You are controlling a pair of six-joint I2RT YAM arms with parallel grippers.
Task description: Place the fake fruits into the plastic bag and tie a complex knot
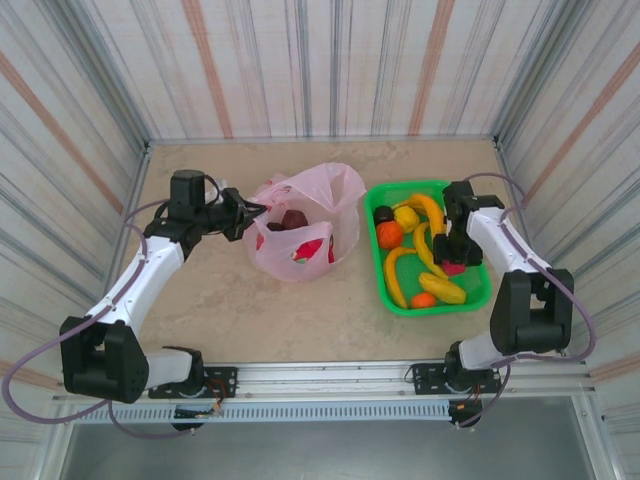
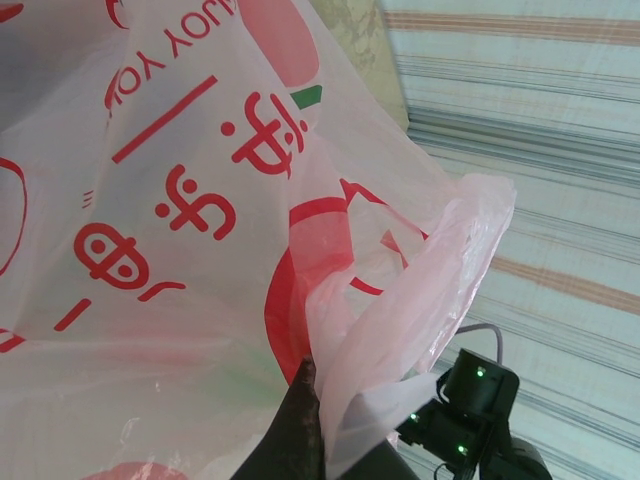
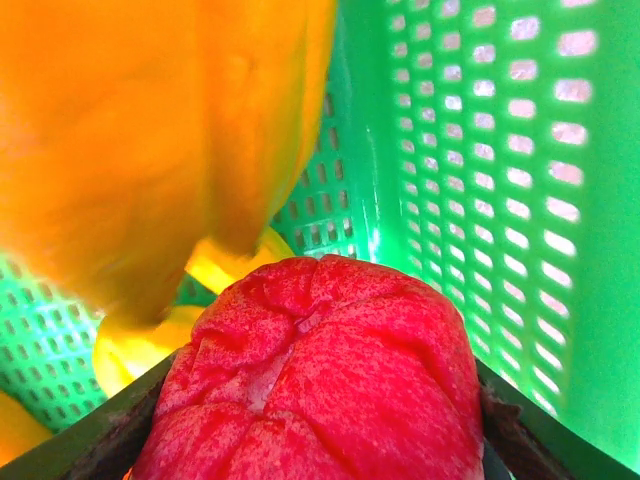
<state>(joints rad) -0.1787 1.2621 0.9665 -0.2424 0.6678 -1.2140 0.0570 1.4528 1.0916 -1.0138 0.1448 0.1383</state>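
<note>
The plastic bag's opening (image 1: pixel 318 212) is held wide by my left gripper, so I should keep carrying the red fruit with my right gripper until it is inside beside the dark red fruit (image 1: pixel 294 219).
The pink plastic bag (image 1: pixel 300 225) lies mid-table with its mouth held open, and a dark red fruit (image 1: pixel 293 220) sits inside. My left gripper (image 1: pixel 245 213) is shut on the bag's left rim. In the left wrist view the printed bag (image 2: pixel 200 200) bunches between the dark fingers (image 2: pixel 295 430). The remaining fake fruits lie in the green basket (image 1: pixel 400 187), among them bananas (image 1: pixel 432 210), two orange balls (image 1: pixel 390 234) and a dark brown one (image 1: pixel 383 214). My right gripper (image 1: pixel 455 262) is down in the basket. Its fingers (image 3: pixel 90 440) press both sides of a red fruit (image 3: pixel 320 380).
The basket's perforated green wall (image 3: pixel 480 150) rises close on the right of the red fruit, and a yellow banana (image 3: pixel 130 130) crowds it from the left. Striped walls enclose the table on three sides. Bare tabletop lies in front of the bag.
</note>
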